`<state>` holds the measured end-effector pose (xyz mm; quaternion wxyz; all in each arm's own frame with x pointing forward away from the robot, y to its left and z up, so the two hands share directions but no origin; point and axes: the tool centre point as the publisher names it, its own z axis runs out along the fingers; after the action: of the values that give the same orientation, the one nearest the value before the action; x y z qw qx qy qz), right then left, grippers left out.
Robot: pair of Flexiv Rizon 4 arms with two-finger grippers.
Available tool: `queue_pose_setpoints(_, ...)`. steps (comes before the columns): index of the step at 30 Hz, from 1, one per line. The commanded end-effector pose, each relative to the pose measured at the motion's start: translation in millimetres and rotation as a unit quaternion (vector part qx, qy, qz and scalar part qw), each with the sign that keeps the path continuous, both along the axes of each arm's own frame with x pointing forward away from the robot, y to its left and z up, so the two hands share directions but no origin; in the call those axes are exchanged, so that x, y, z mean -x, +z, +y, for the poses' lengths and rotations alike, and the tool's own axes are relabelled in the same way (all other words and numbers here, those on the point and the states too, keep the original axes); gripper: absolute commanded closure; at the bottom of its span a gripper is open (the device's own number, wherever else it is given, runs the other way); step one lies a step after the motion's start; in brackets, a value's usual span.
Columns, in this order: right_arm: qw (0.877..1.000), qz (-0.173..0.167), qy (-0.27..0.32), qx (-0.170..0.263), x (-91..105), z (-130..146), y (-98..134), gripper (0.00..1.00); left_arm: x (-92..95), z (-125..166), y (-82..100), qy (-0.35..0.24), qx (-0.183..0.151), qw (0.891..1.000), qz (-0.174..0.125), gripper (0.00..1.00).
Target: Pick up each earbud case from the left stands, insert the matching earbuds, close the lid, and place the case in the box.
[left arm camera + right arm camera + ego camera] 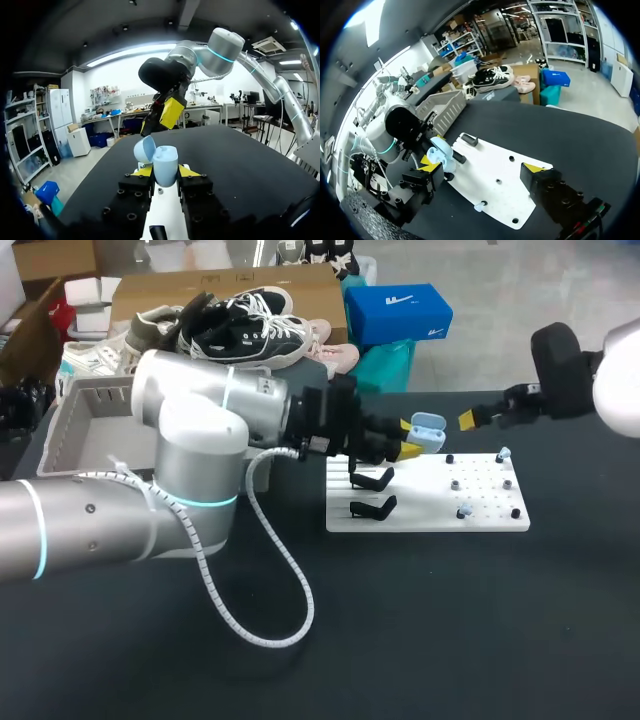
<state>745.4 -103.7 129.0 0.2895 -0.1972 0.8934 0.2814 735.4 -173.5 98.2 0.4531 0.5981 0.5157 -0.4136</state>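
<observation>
The small light blue earbud (pixel 504 453) sticks up above its black peg (pixel 499 458). The earbud will come off when I lift, and the peg will stay standing.
My left gripper (pixel 410 438) is shut on a light blue earbud case (pixel 428 431) and holds it above the far left part of the white board (pixel 425 510). In the left wrist view the case (pixel 165 165) sits upright between the yellow tips, its lid (pixel 145 149) swung open. Two black stands (pixel 372 480) on the board are bare. Pale earbuds (pixel 503 453) (pixel 465 512) rest on pegs at the board's right. My right gripper (pixel 485 412) hangs wide open just right of the case, holding nothing; from its wrist the case (pixel 440 152) lies beyond one finger.
A grey basket (pixel 75 410) stands at the table's far left, behind my left arm; it also shows in the right wrist view (pixel 442 107). A white coiled cable (pixel 285 570) loops from the left arm onto the dark tabletop. Small black pegs (pixel 515 512) dot the board.
</observation>
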Motion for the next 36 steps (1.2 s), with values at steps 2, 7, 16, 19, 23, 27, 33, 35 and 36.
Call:
queue_pose_setpoints(2, 1.0, -0.008, -0.012, 0.006, 10.2, -12.4, -0.1, 0.0, 7.2, 4.0, 4.1, 0.037, 0.025, 0.999, -0.021, 1.0)
queue_pose_setpoints(7, 1.0, -0.015, -0.026, 0.005, 15.7, -25.3, -3.8, 0.0, 2.8, 2.2, 6.2, 0.069, 0.051, 0.996, -0.034, 1.0)
queue_pose_setpoints(16, 0.998, -0.018, -0.052, 0.001, 24.6, -44.3, -12.1, 0.0, -18.9, -3.1, 1.0, 0.08, 0.062, 0.994, -0.029, 1.0)
queue_pose_setpoints(19, 0.998, -0.018, -0.06, -0.001, 26.5, -49.2, -14.0, 0.0, -23.6, -4.6, -1.9, 0.078, 0.06, 0.995, -0.028, 1.0)
queue_pose_setpoints(23, 0.998, -0.02, -0.066, 0.006, 27.0, -53.2, -14.3, 0.0, -26.3, -4.1, -3.2, 0.073, 0.061, 0.995, -0.024, 1.0)
queue_pose_setpoints(27, 0.997, -0.027, -0.07, 0.029, 26.7, -55.2, -13.6, 0.0, -26.5, -4.1, -3.1, 0.068, 0.063, 0.995, -0.023, 1.0)
queue_pose_setpoints(33, 0.991, -0.043, -0.069, 0.104, 24.6, -59.7, -14.0, 0.0, -26.5, -4.1, -3.1, 0.068, 0.063, 0.995, -0.023, 1.0)
queue_pose_setpoints(35, 0.986, -0.047, -0.069, 0.142, 22.7, -60.3, -14.3, 0.0, -26.5, -4.1, -3.1, 0.068, 0.063, 0.995, -0.023, 1.0)
queue_pose_setpoints(36, 0.984, -0.053, -0.068, 0.155, 21.1, -61.2, -14.6, 0.0, -26.5, -4.1, -3.1, 0.068, 0.063, 0.995, -0.023, 1.0)
